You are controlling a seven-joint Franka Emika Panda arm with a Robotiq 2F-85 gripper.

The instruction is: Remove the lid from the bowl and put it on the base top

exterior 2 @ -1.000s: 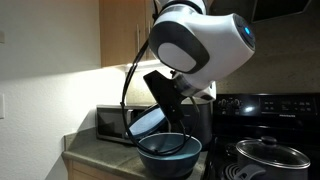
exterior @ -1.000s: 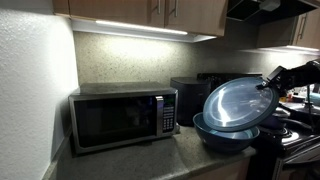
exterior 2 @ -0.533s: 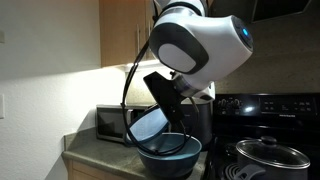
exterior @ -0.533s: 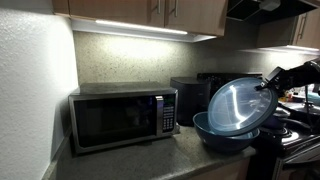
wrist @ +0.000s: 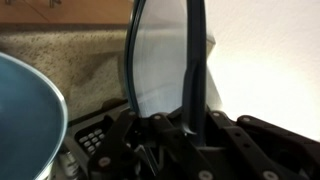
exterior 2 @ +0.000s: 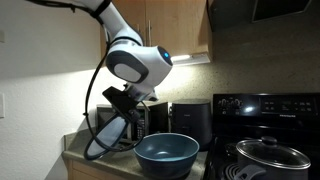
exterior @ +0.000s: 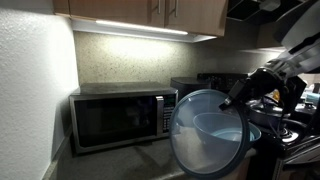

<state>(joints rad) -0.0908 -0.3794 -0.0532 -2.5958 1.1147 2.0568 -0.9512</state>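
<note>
The lid (exterior: 208, 136) is hanging on edge close to the bowl. My gripper should move it away and lower it onto the clear countertop (exterior: 145, 160) in front of the microwave.
My gripper (exterior: 240, 97) is shut on the rim of the translucent greyish lid (exterior: 205, 135) and holds it on edge, clear of the bowl, in front of the microwave. In an exterior view the lid (exterior 2: 118, 132) hangs beside the microwave, left of the uncovered blue bowl (exterior 2: 166, 154). The bowl (exterior: 235, 128) stands on the dark countertop (exterior: 140, 158), partly behind the lid. In the wrist view the lid (wrist: 160, 55) stands upright between the jaws (wrist: 165, 115), and the bowl's blue wall (wrist: 25, 110) shows at the left.
A steel microwave (exterior: 122, 116) stands at the back against the wall. A black appliance (exterior 2: 190, 120) sits behind the bowl. A black stove with a lidded pot (exterior 2: 268, 155) is beside the bowl. Cabinets hang overhead.
The lid was tilted up over the bowl. It has now been lowered a little and carried sideways toward the microwave; the arm has swung away from the bowl, which is uncovered.
</note>
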